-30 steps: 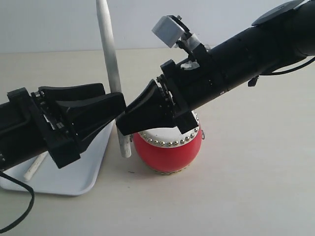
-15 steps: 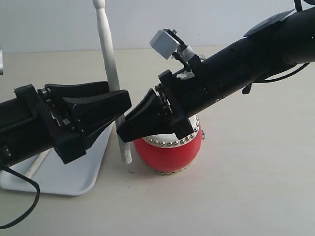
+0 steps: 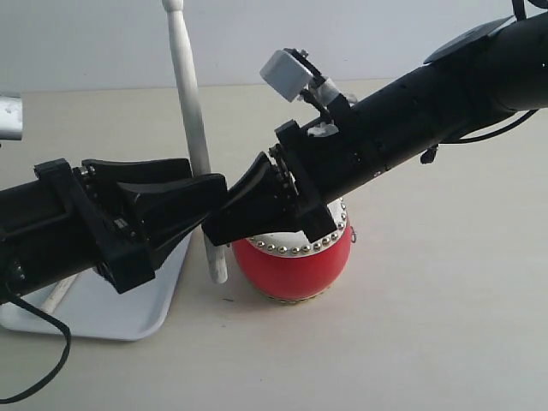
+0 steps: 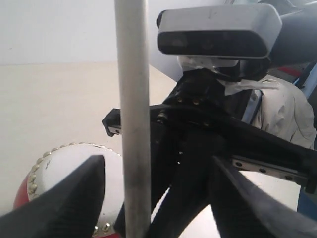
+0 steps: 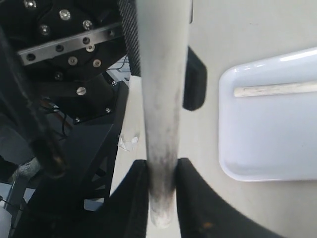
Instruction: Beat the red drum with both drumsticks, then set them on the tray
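Observation:
The tray [image 3: 152, 310] lies on my left gripper's side while my right gripper holds the drumstick [image 3: 198, 145] upright, so next my left gripper takes the drumstick and puts it there.
The red drum [image 3: 291, 270] sits on the table under my right arm; its studded skin top [image 4: 59, 163] shows in the left wrist view. My right gripper [image 3: 218, 224] [image 5: 162, 166] is shut on the lower end of one drumstick [image 3: 190, 111] [image 5: 161, 74], which stands nearly upright just left of the drum. My left gripper [image 3: 214, 193] [image 4: 157, 161] is open, its jaws spread on either side of that stick [image 4: 132, 99] without touching it. The other drumstick [image 3: 56, 295] [image 5: 277, 89] lies on the white tray [image 3: 128, 321] [image 5: 267, 158], mostly hidden by my left arm.
The tray sits at the front left, right beside the drum. The two grippers are nearly tip to tip at the upright stick. The right arm's wrist camera [image 3: 287, 64] [image 4: 218, 29] sticks up above the drum. Bare table [image 3: 445, 300] lies right of the drum.
My left gripper has shifted right and slightly lower, closing in on the upright stick. The right gripper lowered the stick a little, then held still.

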You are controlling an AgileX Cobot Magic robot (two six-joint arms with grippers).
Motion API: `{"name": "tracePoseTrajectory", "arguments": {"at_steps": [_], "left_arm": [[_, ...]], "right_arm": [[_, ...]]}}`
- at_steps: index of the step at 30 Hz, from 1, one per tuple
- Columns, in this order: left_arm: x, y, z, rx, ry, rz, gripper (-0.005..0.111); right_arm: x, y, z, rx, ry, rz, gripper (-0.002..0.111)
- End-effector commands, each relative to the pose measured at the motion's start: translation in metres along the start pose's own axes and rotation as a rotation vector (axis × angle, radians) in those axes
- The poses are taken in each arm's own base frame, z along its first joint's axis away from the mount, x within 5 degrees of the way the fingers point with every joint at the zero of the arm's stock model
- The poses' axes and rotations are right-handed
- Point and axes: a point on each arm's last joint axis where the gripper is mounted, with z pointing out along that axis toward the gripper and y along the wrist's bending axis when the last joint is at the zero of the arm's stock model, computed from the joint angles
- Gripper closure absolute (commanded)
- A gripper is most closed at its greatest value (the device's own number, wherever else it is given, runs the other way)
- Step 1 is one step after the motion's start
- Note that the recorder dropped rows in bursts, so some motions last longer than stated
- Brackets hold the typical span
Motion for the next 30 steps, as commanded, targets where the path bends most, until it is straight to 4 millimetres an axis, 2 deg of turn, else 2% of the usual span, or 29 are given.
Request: {"name": "tracePoseTrajectory", "arguments": {"at_steps": [1,3,4,5,6,8,11,13,15,16,21,27,28,30], "left_arm": [[0.0,-0.001,0.002,0.004,0.006,-0.003,0.049],[0.0,-0.001,0.002,0.004,0.006,-0.003,0.057],[0.0,-0.001,0.002,0.004,0.006,-0.003,0.07],[0.0,-0.001,0.002,0.004,0.006,-0.003,0.075],[0.0,-0.001,0.002,0.004,0.006,-0.012,0.085],[0.0,-0.001,0.002,0.004,0.006,-0.021,0.092],[0.0,-0.001,0.002,0.003,0.007,-0.023,0.087],[0.0,-0.001,0.002,0.003,0.007,-0.025,0.064],[0.0,-0.001,0.002,0.005,0.009,-0.029,0.048],[0.0,-0.001,0.002,0.005,0.009,-0.032,0.044],[0.001,-0.001,0.002,0.0,0.014,-0.045,0.058],[0.001,-0.001,0.002,0.005,0.019,-0.048,0.06],[0.001,-0.001,0.002,0.003,0.021,-0.055,0.063],[0.002,0.0,0.002,-0.005,0.03,-0.059,0.079]], "right_arm": [[-0.002,0.002,0.0,-0.01,-0.01,-0.023,0.108],[-0.001,0.002,0.0,-0.01,-0.004,-0.026,0.108],[-0.001,0.002,0.0,-0.011,-0.002,-0.034,0.108],[-0.001,0.002,0.0,-0.011,-0.002,-0.034,0.108],[-0.001,0.002,0.0,-0.011,0.0,-0.034,0.108],[-0.001,0.002,0.0,-0.011,0.0,-0.034,0.108],[-0.001,0.002,0.0,-0.011,0.0,-0.034,0.108],[-0.001,0.002,0.0,-0.011,0.0,-0.039,0.108],[-0.001,0.002,0.0,-0.011,0.0,-0.046,0.108],[-0.001,0.002,0.0,-0.011,0.0,-0.046,0.108],[-0.002,0.006,0.006,-0.028,0.009,-0.059,0.108],[-0.005,0.019,0.026,-0.088,0.031,-0.123,0.108],[-0.006,0.019,0.026,-0.087,0.029,-0.124,0.108],[-0.006,0.019,0.026,-0.085,0.023,-0.122,0.108]]}}
